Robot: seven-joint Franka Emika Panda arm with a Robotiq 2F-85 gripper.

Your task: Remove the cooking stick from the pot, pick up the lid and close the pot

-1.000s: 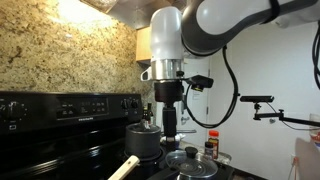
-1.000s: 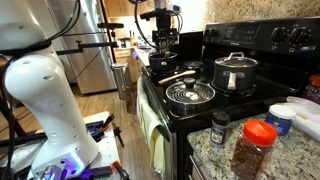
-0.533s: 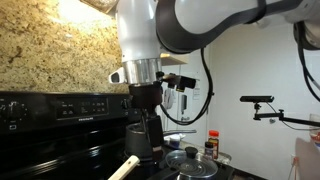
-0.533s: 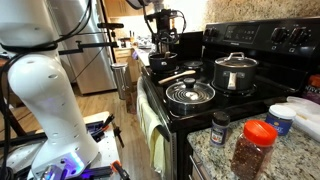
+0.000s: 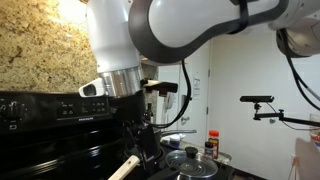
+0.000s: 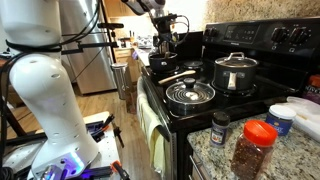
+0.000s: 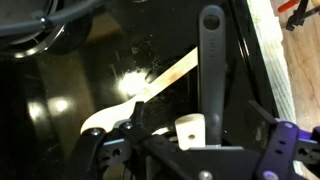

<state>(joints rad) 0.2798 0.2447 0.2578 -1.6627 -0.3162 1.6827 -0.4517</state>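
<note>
I should go on down, as the raised end of the cooking stick (image 7: 190, 130) is between my gripper's open fingers, next to the dark handle. I should go on before they close around that pale wood (image 7: 191, 136).
The cooking stick (image 7: 150, 85) is pale wood and appears to lie flat on the black stovetop; it also shows in both exterior views (image 5: 125, 167) (image 6: 180, 75). My gripper (image 7: 190, 140) hangs low over it, open and empty, with a long dark handle (image 7: 210, 60) running between the jaws. The dark pot (image 6: 165, 64) sits behind the gripper (image 6: 165, 45) in an exterior view and is mostly hidden by the arm there. The glass lid (image 6: 190, 93) with its metal rim lies on the front burner, also seen in an exterior view (image 5: 190, 160).
A black pot with its own lid (image 6: 235, 72) stands on a back burner. Spice jars (image 6: 250, 148) and tubs (image 6: 300, 115) sit on the granite counter. The stove's control panel (image 5: 60, 105) and stone backsplash (image 5: 50, 50) rise behind.
The arm has swung across the stove towards the pot and now covers it in an exterior view. The gripper has come lower. The stick and the lid have not moved.
</note>
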